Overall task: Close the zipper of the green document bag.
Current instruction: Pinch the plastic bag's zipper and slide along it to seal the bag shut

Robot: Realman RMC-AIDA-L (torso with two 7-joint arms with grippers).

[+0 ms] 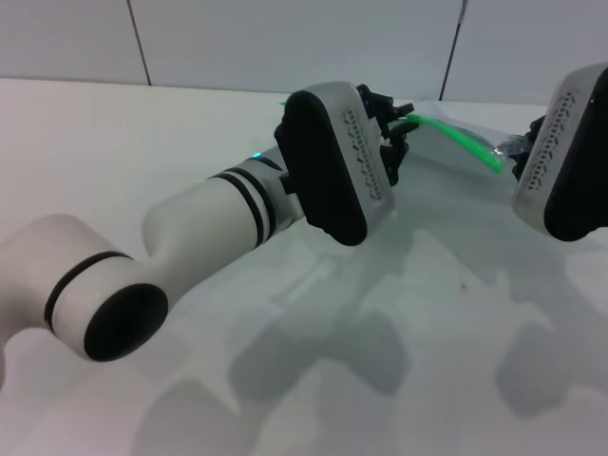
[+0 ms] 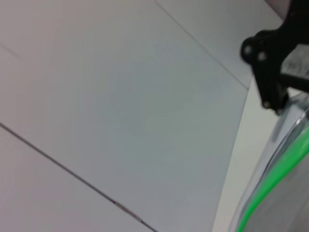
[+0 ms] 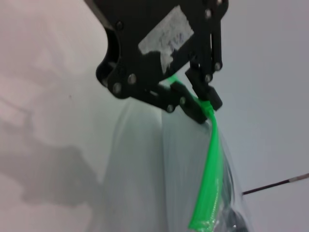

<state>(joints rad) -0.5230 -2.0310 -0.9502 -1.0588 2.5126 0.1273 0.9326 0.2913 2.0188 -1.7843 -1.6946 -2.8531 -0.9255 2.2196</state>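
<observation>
The zipper bends sharply (image 3: 208,110) at the ends of my left gripper's slanted fingers, so next my left gripper opens, turns straighter to the zipper's green strip (image 1: 424,121) and closes on it there.
The green document bag (image 1: 445,185) is a translucent pouch at the far side of the white table, its top edge raised. Along that edge the zipper (image 1: 458,137) runs as a bright green strip between my two grippers. My left gripper (image 1: 397,128) is shut partway along the strip; the right wrist view shows its black fingers (image 3: 205,99) pinching the zipper (image 3: 210,169) above the bag (image 3: 154,159). My right gripper (image 1: 518,154) sits at the strip's right end, mostly hidden behind its own wrist. In the left wrist view, the right gripper (image 2: 273,92) hangs over the zipper (image 2: 275,179). No slider tab shows clearly.
My left arm (image 1: 209,228) stretches across the middle of the white table (image 1: 456,323), casting broad shadows. A grey panelled wall (image 1: 285,38) stands just behind the bag.
</observation>
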